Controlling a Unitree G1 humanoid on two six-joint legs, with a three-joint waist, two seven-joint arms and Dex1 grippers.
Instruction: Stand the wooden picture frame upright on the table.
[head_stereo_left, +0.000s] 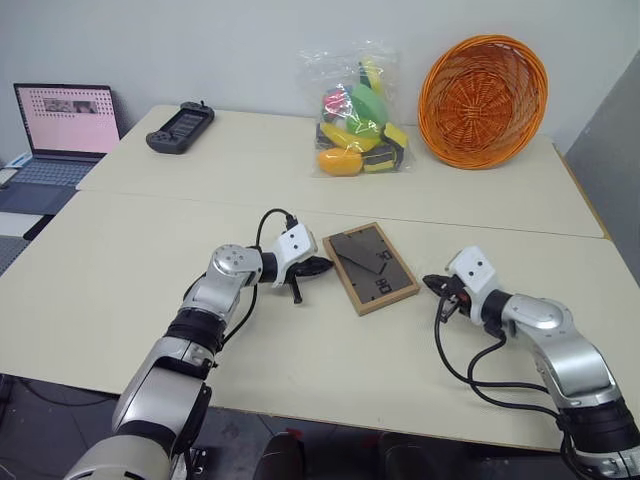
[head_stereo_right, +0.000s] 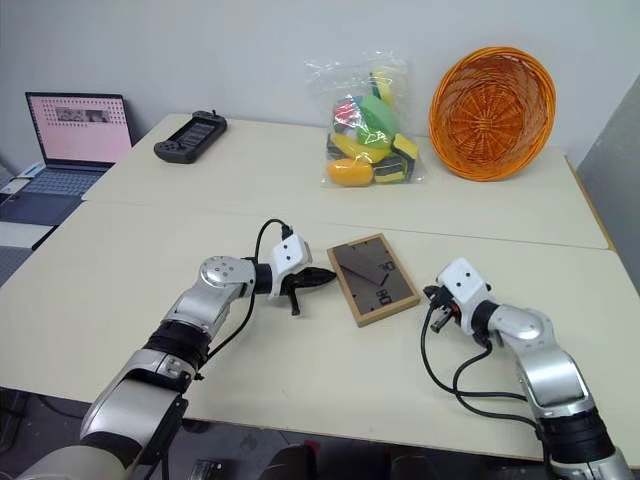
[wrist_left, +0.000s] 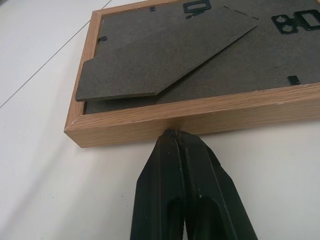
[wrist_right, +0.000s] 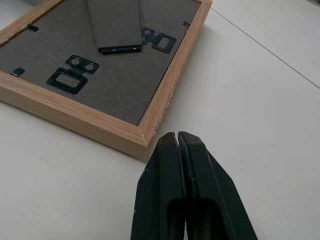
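Observation:
The frame lies crooked with its corner (head_stereo_left: 416, 288) by my right gripper's tips, so my right gripper should push in against that corner while my left gripper pushes the frame's side (head_stereo_left: 341, 275) square.
The wooden picture frame (head_stereo_left: 370, 267) lies flat and face down on the table (head_stereo_left: 120, 260), its dark grey back and stand flap (wrist_left: 165, 60) facing up. My left gripper (head_stereo_left: 322, 265) is shut, and its tips (wrist_left: 175, 134) touch the frame's left wooden side. My right gripper (head_stereo_left: 432, 283) is also shut and empty. It sits low over the table just off the frame's near right corner (wrist_right: 145, 137), a small gap away. Black hanger clips (wrist_right: 67, 77) show on the back.
On the far table stand an orange wicker basket (head_stereo_left: 484, 98), a clear bag of colourful toys (head_stereo_left: 358, 125) and a black handheld controller (head_stereo_left: 180, 127). A laptop (head_stereo_left: 62, 130) sits at the far left. A seam (head_stereo_left: 480, 222) separates the two tables.

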